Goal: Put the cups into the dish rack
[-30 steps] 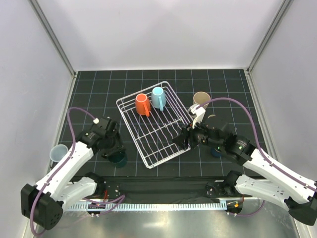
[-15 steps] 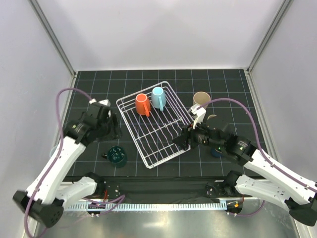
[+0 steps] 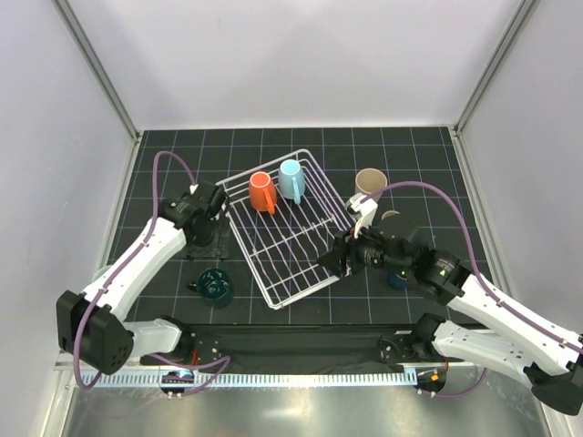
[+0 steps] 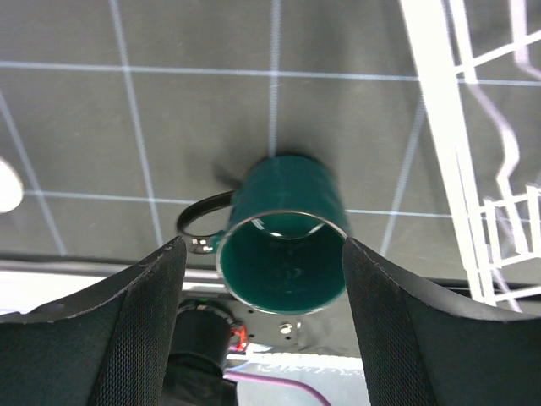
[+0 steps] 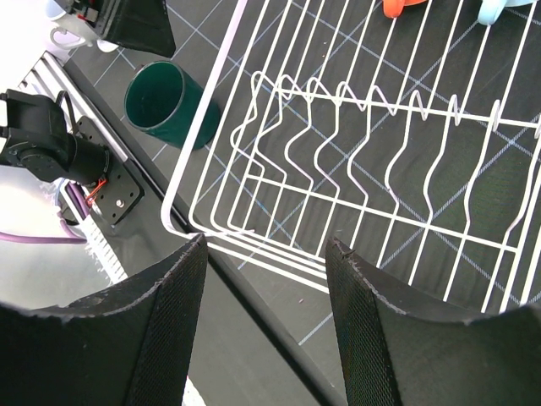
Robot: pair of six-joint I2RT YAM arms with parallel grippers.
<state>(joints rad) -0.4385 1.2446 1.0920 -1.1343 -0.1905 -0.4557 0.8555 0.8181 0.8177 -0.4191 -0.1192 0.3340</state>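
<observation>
The teal mug's handle (image 3: 193, 286) faces away from the rack, so next my left gripper turns the teal mug, grips its rim (image 3: 231, 286) and hands it to my right gripper.
The white wire dish rack (image 3: 314, 273) sits mid-table and holds an orange cup (image 3: 261, 192) and a light blue cup (image 3: 291, 179) at its far end. A dark teal mug (image 3: 216, 287) stands upright on the mat, left of the rack's near corner. My left gripper (image 3: 206, 238) is open and empty, beyond the mug; in the left wrist view the mug (image 4: 283, 203) shows between the fingers, untouched, below the gripper (image 4: 264, 245). My right gripper (image 3: 332, 259) is open and empty above the rack's near right edge (image 5: 254, 245). The teal mug also shows in the right wrist view (image 5: 169, 106).
A tall beige tumbler (image 3: 369, 182) stands right of the rack. A small cup (image 3: 390, 217) and a navy cup (image 3: 398, 276) are partly hidden by my right arm. A white mug (image 5: 63, 17) stands at the far left. The table's front edge is just on the near side of the teal mug.
My left gripper has lifted off the teal mug and moved away from it, towards the rack's left side. The mug stays on the mat. The right arm has barely moved.
</observation>
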